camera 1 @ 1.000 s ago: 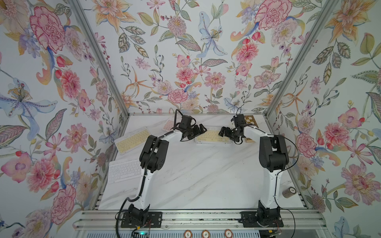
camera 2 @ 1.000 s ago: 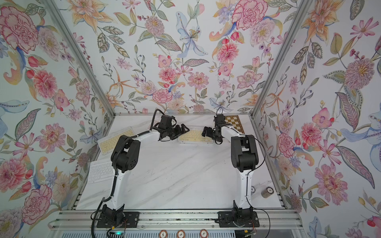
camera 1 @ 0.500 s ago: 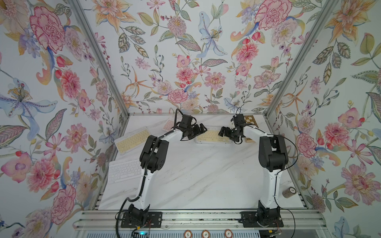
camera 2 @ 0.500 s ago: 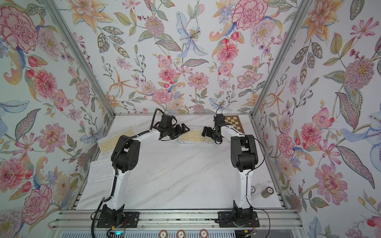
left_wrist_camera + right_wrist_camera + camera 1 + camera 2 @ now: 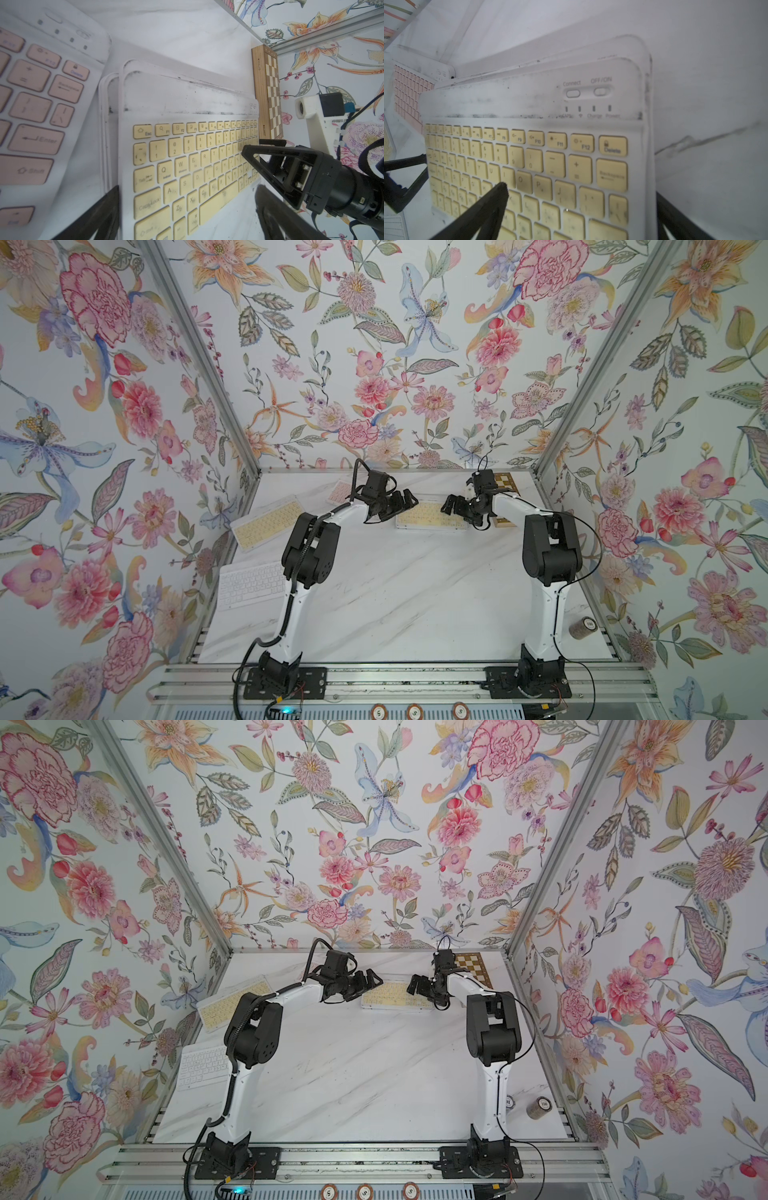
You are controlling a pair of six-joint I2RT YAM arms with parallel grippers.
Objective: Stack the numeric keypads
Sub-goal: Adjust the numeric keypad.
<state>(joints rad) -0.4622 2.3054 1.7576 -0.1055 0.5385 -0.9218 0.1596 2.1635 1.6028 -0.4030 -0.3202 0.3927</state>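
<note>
Next, I bring my right gripper to the stack's front edge (image 5: 432, 529) to nudge the stack straight, since the yellow keypad sits forward of the lower keypad's back edge (image 5: 608, 49).
A stack of keyboards (image 5: 428, 516) lies at the back middle of the table, with a yellow-keyed one (image 5: 187, 158) on top. My left gripper (image 5: 409, 499) stands open at its left end, one finger (image 5: 104, 214) past the short edge and the other on the keyboard's side of it. At the right end my right gripper (image 5: 449, 506) is open too; one fingertip (image 5: 496, 193) hovers over the keys and the other sits past the edge. A pink keyboard (image 5: 31, 104) lies just left of the stack. Another yellow keyboard (image 5: 268, 522) and a white keyboard (image 5: 251, 585) rest along the left wall.
A brown-and-cream chessboard (image 5: 505, 483) lies in the back right corner, to the right of the stack's right end (image 5: 270, 93). A roll of poker chips (image 5: 583, 626) stands at the front right, and three chips (image 5: 415, 711) sit on the front rail.
</note>
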